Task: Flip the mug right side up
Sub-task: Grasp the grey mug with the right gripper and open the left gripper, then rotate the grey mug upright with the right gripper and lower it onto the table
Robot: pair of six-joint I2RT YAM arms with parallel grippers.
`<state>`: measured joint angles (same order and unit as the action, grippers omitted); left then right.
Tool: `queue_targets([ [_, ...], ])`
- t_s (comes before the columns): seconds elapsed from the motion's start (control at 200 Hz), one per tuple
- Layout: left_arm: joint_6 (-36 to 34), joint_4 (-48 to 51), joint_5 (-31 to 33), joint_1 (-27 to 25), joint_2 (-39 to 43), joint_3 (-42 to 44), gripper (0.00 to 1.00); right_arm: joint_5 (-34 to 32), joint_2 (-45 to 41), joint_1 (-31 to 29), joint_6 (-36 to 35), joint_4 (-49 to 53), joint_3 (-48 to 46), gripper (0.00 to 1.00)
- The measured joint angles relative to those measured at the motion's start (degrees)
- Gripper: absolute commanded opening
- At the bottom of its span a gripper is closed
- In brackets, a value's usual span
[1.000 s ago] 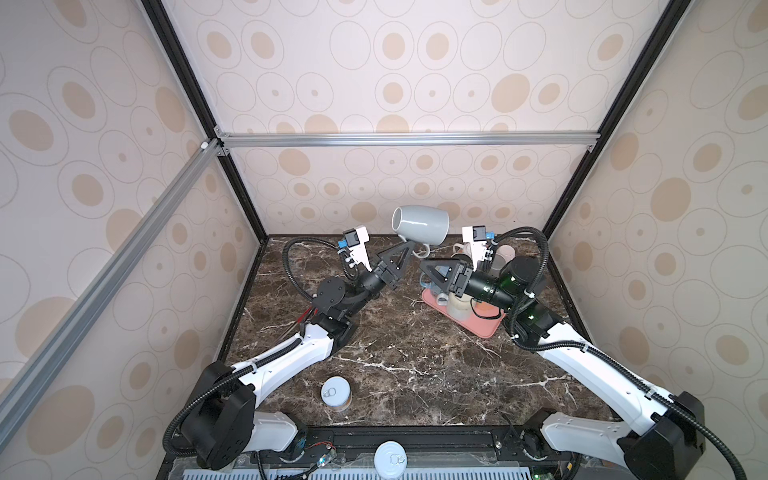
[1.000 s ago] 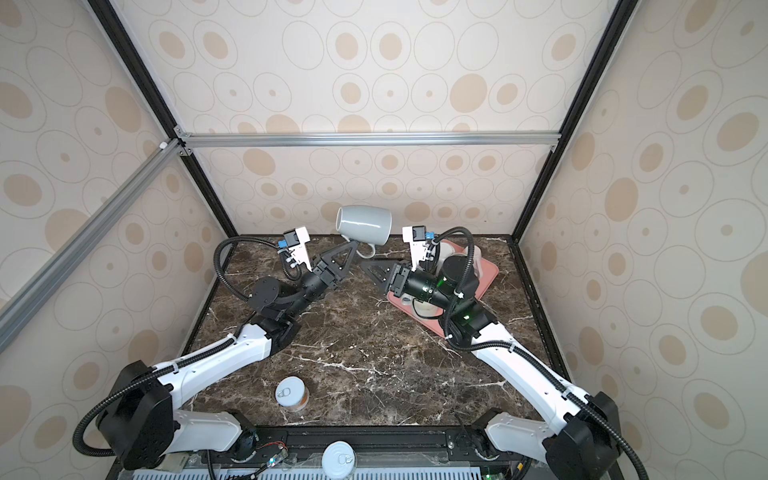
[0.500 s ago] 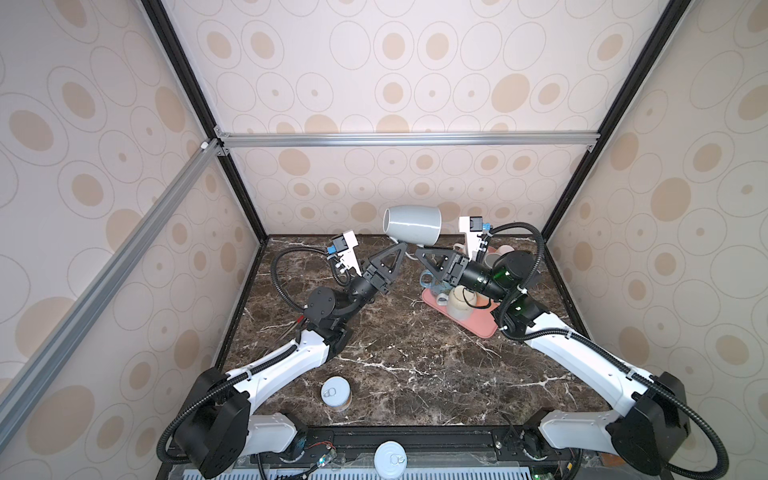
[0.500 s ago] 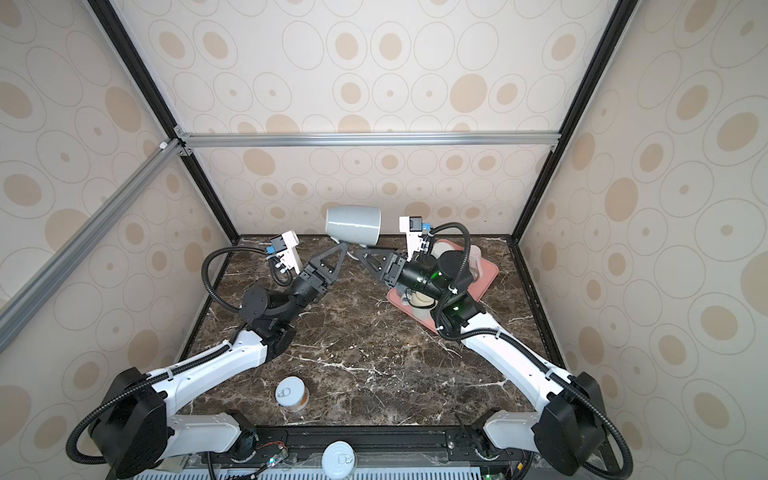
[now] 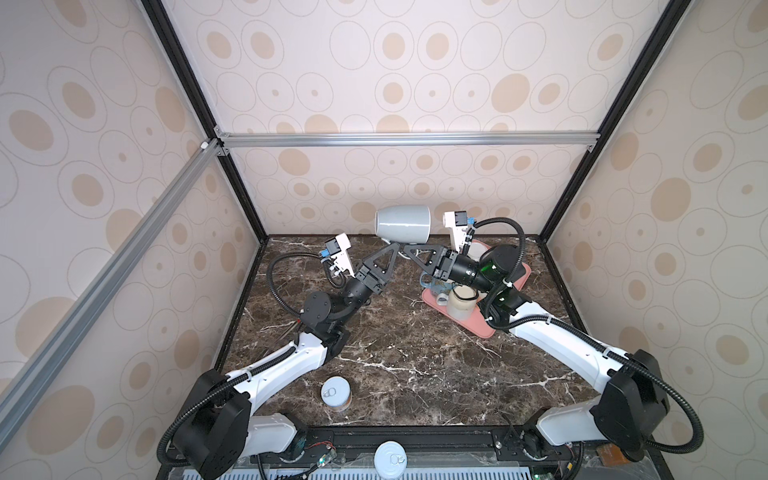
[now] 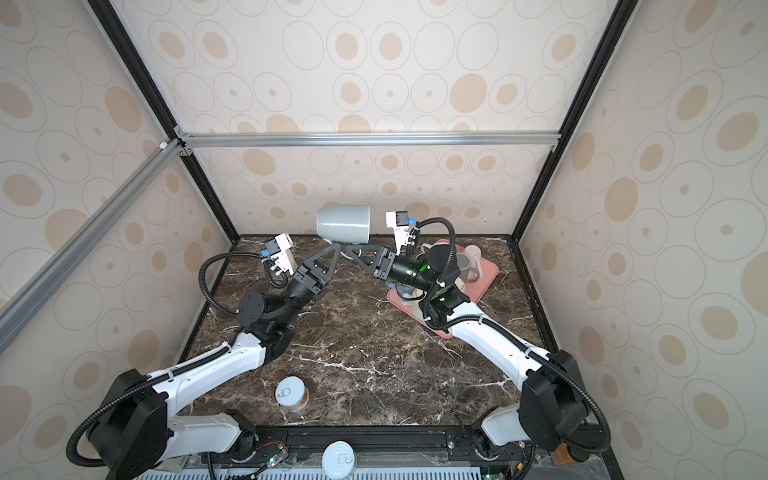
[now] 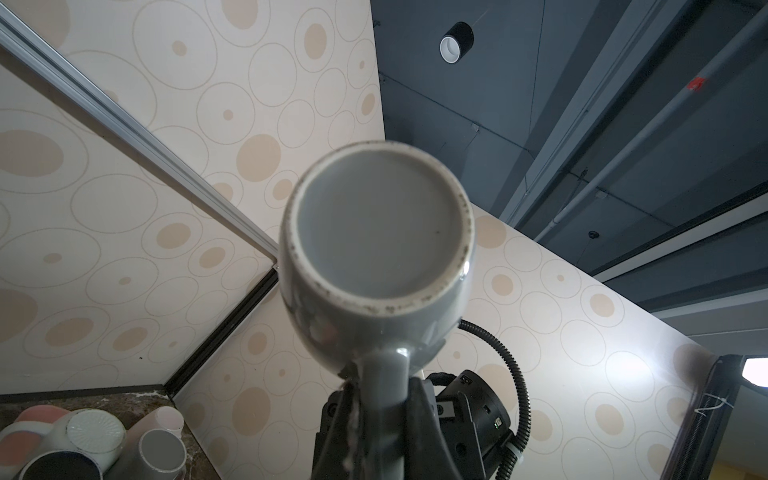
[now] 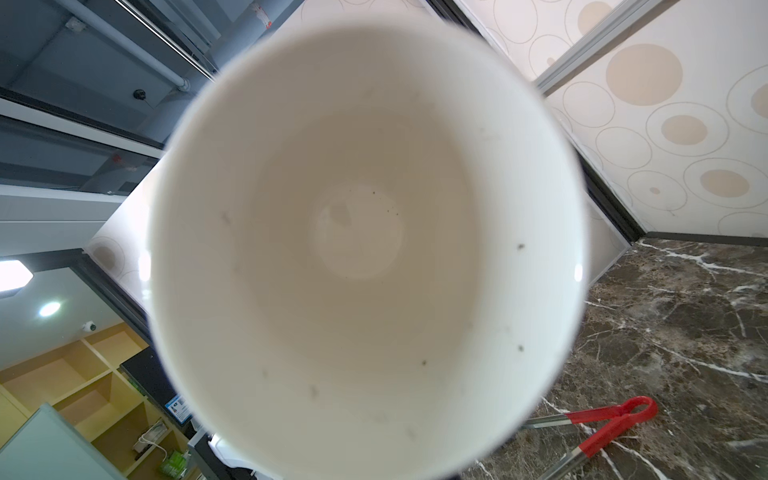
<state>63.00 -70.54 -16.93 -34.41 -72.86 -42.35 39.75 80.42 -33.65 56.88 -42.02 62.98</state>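
Observation:
The mug's base [image 7: 377,228] faces my left gripper, so next my left gripper lets go of the mug's handle [image 7: 383,392] before my right gripper, on the side of the mug's opening, stands the mug upright.
A grey mug [image 5: 402,225] [image 6: 344,224] hangs on its side above the back of the table in both top views, mouth turned to the right arm. My left gripper [image 5: 397,248] [image 6: 338,248] is shut on its handle from below. In the left wrist view the mug's base [image 7: 378,232] faces the camera and the handle [image 7: 384,382] runs down between the fingers. My right gripper [image 5: 410,249] [image 6: 351,249] meets the same handle from the right, jaws drawn together on it. The mug's white inside [image 8: 365,241] fills the right wrist view and hides those jaws.
A pink tray [image 5: 524,272] [image 6: 489,270] with several cups lies at the back right under the right arm. A can [image 5: 336,394] stands near the table's front, another can [image 5: 389,459] on the front rail. Red-handled tongs [image 8: 602,424] lie on the marble.
The mug has turned from tilted to level and drifted slightly left. My right gripper, open a second ago, has closed at the handle. The left grip is unchanged.

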Motion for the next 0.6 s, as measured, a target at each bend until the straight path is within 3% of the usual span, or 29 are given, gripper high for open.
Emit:
queue_targets([
  [0.045, 0.11, 0.90, -0.37, 0.37, 0.35, 0.42, 0.34, -0.48, -0.20, -0.15, -0.92, 2.45, 0.48, 0.00],
  [0.105, -0.46, 3.41, -0.92, 1.07, 1.46, 0.70, 0.49, -1.66, -0.28, -0.35, -2.84, 7.78, 2.12, 0.00],
  [0.28, -5.75, 17.31, -0.55, 3.50, 9.60, 1.99, 0.74, -8.17, -0.13, -0.68, -8.70, 22.84, 7.34, 0.00],
  [0.38, -9.94, 26.36, 2.01, 5.51, 15.91, 3.67, 0.82, -12.02, 1.90, -0.83, -10.95, 30.23, 11.17, 0.00],
  [0.6, -17.66, 45.59, 10.40, 9.03, 25.40, 8.02, 0.86, -22.01, 15.19, -2.58, -18.08, 51.06, 28.41, 0.00],
])
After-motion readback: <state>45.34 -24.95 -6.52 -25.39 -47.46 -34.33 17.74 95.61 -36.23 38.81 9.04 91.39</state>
